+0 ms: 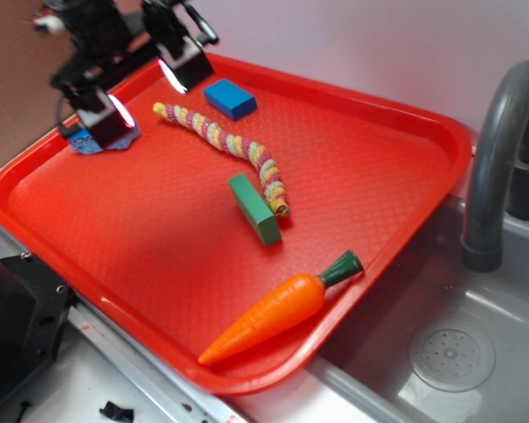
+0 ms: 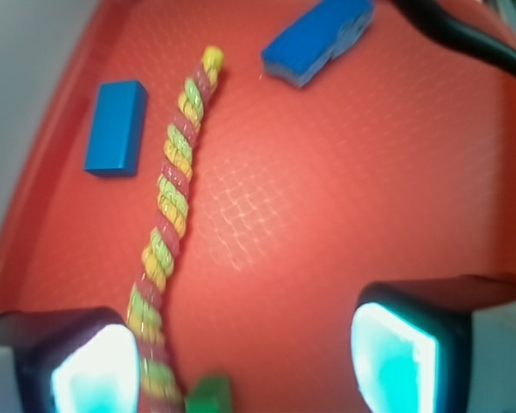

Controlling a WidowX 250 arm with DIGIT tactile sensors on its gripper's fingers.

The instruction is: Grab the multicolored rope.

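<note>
I expect the green block (image 1: pixel 254 210) to fall flat when I lift the multicolored rope, because the block stands on its narrow edge (image 1: pixel 267 205) against the rope.
The multicolored rope (image 1: pixel 225 141) lies in a loose curve on the red tray (image 1: pixel 141 229), twisted from yellow, pink and green strands. My gripper (image 1: pixel 148 97) hovers above the rope's far left end, open with nothing between its fingers. In the wrist view the rope (image 2: pixel 172 189) runs from the top centre down to the left finger's pad (image 2: pixel 95 370). The wide gap of the gripper (image 2: pixel 245 361) lies over bare tray to the rope's right.
A blue block (image 1: pixel 230 99) sits behind the rope and a green block (image 1: pixel 254 209) beside its near end. A second blue piece (image 1: pixel 93 141) lies at the top right of the wrist view. An orange carrot (image 1: pixel 273 313) rests at the tray's front. A grey faucet (image 1: pixel 498 150) and sink (image 1: pixel 450 352) stand right.
</note>
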